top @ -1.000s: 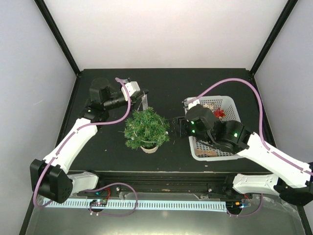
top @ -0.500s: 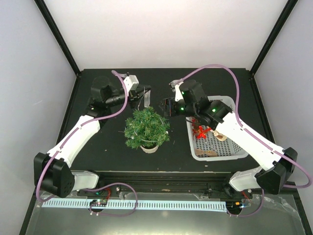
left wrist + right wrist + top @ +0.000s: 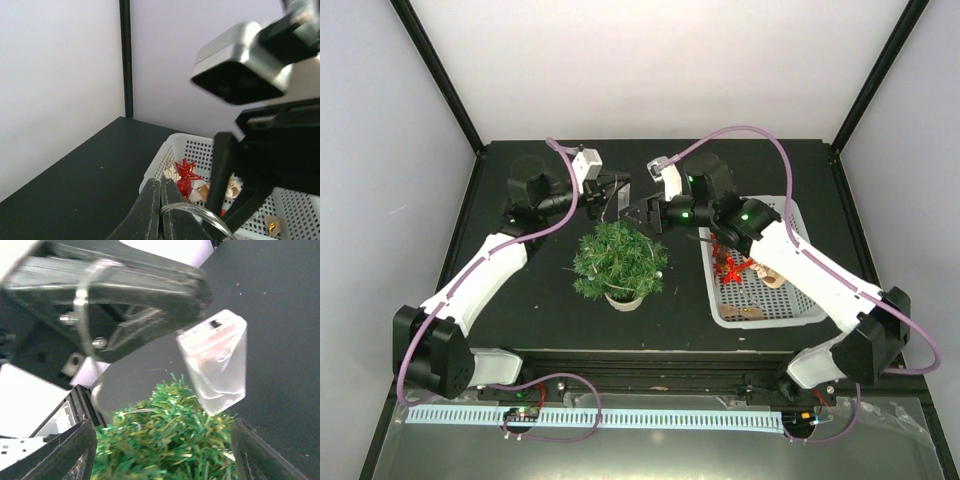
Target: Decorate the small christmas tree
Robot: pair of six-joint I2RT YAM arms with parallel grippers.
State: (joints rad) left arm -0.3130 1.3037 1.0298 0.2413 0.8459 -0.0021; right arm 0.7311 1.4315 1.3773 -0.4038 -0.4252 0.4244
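The clear plastic box [image 3: 217,362] hangs in front of my right gripper's fingers, so I should close them on the box's sides [image 3: 226,376] before my left gripper frees the wire.
The small christmas tree [image 3: 618,260], bushy green in a cream pot [image 3: 625,299], stands mid-table. Just behind its top, my left gripper [image 3: 612,194] is shut on a thin clear wire [image 3: 200,216]. From that wire a clear plastic box [image 3: 216,361] hangs over the needles. Across from it, close to the left gripper, my right gripper [image 3: 636,213] is open. In the right wrist view its fingers [image 3: 75,452] straddle the treetop [image 3: 165,437] with nothing between them, and the box hangs just ahead. In the left wrist view the left gripper [image 3: 161,184] has its jaws pressed together on the wire.
A white mesh basket [image 3: 790,215] sits right of the tree, holding a red star [image 3: 186,170] and other small ornaments. The right arm stretches over the basket's left end. White walls and black corner posts [image 3: 125,57] close the back of the dark table.
My right arm has swung from over the basket to the left and back, up to the left gripper above the tree, and its jaws have widened. The left gripper has lifted slightly, still pinching the wire.
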